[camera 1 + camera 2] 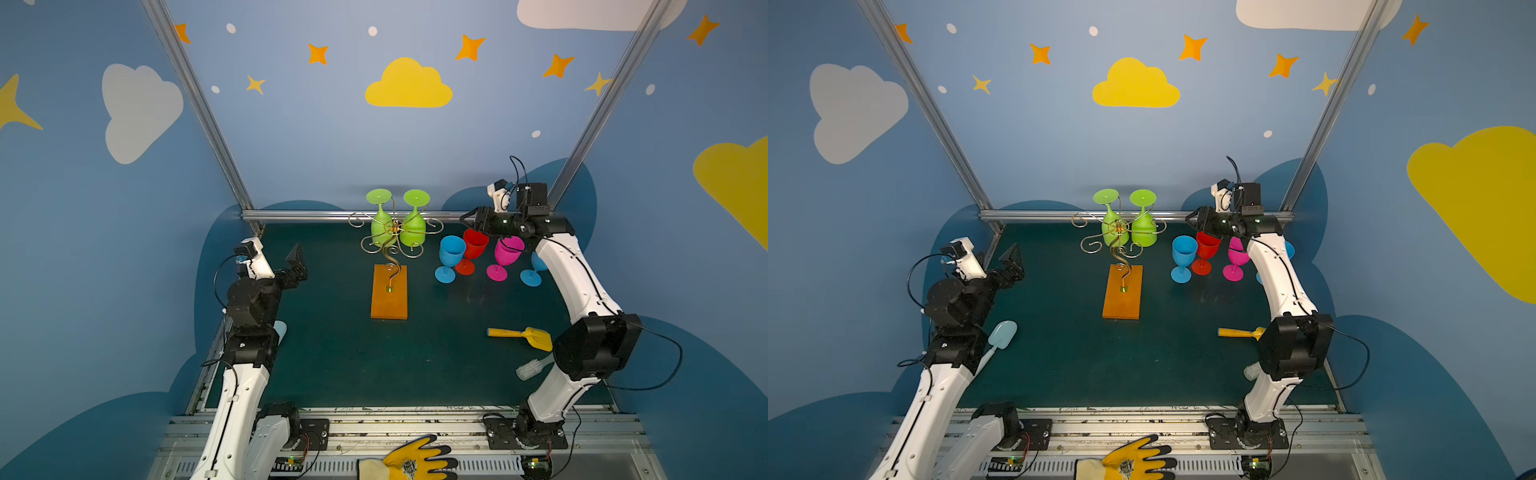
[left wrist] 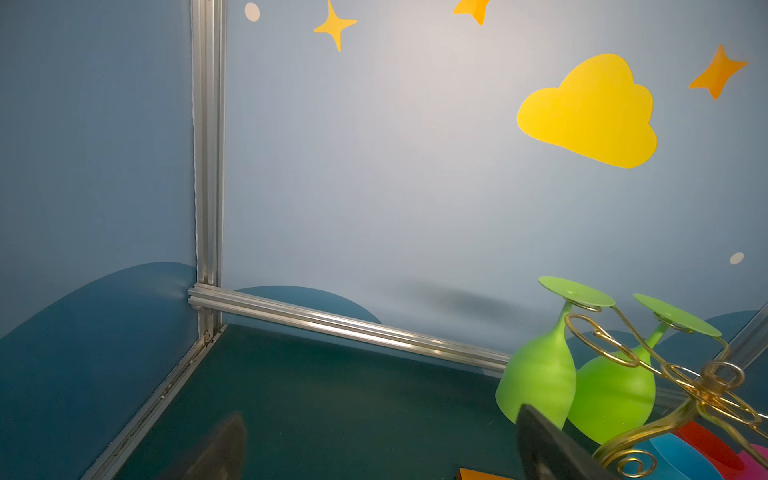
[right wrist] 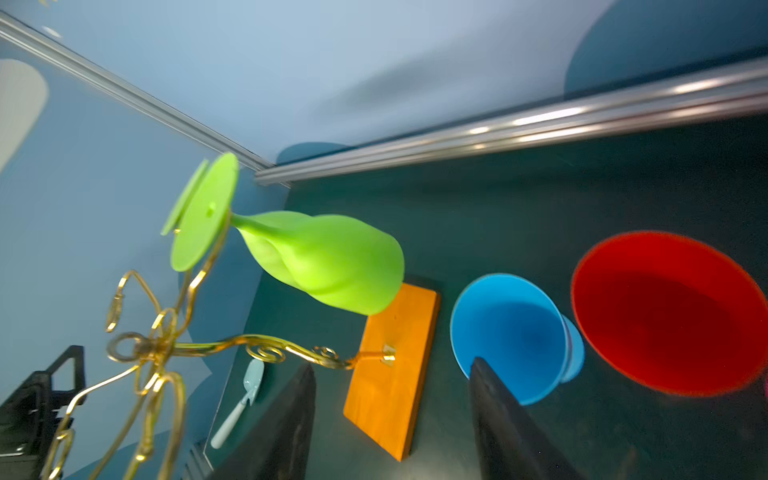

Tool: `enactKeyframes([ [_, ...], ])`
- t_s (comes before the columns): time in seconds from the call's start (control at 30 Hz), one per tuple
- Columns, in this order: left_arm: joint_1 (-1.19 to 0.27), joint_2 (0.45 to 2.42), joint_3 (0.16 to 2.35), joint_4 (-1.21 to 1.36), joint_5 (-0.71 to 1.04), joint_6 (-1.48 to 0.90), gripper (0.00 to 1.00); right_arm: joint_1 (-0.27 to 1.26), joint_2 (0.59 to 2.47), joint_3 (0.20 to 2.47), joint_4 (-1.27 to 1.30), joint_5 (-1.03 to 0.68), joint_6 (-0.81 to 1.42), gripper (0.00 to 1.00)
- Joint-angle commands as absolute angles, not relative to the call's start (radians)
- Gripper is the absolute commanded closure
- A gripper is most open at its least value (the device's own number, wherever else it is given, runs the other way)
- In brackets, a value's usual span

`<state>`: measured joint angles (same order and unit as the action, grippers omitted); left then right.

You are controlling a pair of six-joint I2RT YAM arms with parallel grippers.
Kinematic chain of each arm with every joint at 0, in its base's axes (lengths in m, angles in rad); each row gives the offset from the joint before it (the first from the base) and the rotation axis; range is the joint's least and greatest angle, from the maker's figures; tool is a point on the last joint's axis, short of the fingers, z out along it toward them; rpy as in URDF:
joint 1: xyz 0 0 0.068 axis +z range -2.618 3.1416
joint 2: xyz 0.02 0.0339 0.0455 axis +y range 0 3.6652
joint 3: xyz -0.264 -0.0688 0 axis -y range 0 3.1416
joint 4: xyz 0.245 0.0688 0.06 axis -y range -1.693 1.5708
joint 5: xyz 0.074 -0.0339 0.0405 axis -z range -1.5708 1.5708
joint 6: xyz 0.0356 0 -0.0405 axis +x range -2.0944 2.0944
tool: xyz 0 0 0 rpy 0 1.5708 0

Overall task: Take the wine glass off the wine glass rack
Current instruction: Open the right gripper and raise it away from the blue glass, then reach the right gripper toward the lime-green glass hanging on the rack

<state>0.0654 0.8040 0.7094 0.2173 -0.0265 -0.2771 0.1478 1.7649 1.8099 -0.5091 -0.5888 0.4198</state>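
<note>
The open fingers of the robot's right gripper are not yet lined up with the thin edge (image 1: 429, 197) of the nearer green wine glass's base (image 1: 417, 197), so it should keep moving in until they straddle it.
The wine glass rack (image 1: 395, 232) (image 1: 1119, 232), gold scrolled wire on an orange wooden base (image 1: 389, 293) (image 3: 395, 374), stands mid-table at the back. Two green wine glasses (image 1: 380, 226) (image 1: 414, 228) hang from it upside down, also seen in the left wrist view (image 2: 540, 374) and the right wrist view (image 3: 332, 262). My right gripper (image 1: 469, 218) (image 3: 392, 370) hovers open and empty to the right of the rack, above a red glass (image 1: 473, 245). My left gripper (image 1: 297, 257) (image 2: 382, 453) is open and empty, well left of the rack.
Standing right of the rack are a blue glass (image 1: 451, 251), a pink glass (image 1: 508, 251) and another blue glass (image 1: 536, 270), half hidden by my right arm. A yellow scoop (image 1: 521, 336), white brush (image 1: 530, 368) and pale blue scoop (image 1: 1000, 334) lie near the arms. A yellow glove (image 1: 411, 459) rests at the front rail.
</note>
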Motion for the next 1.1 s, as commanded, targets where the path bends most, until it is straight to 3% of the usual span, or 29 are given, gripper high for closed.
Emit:
enactKeyframes([
  [0.0,0.069,0.794,0.700,0.222,-0.035,-0.275,0.01,0.156,1.817,1.877,-0.364,-0.698,0.512,0.40],
  [0.77,0.071,0.795,0.698,0.221,-0.038,-0.278,0.01,0.276,2.150,2.325,-0.437,-0.748,0.560,0.38],
  [1.07,0.072,0.793,0.697,0.223,-0.038,-0.278,0.01,0.292,2.193,2.359,-0.459,-0.750,0.565,0.40],
])
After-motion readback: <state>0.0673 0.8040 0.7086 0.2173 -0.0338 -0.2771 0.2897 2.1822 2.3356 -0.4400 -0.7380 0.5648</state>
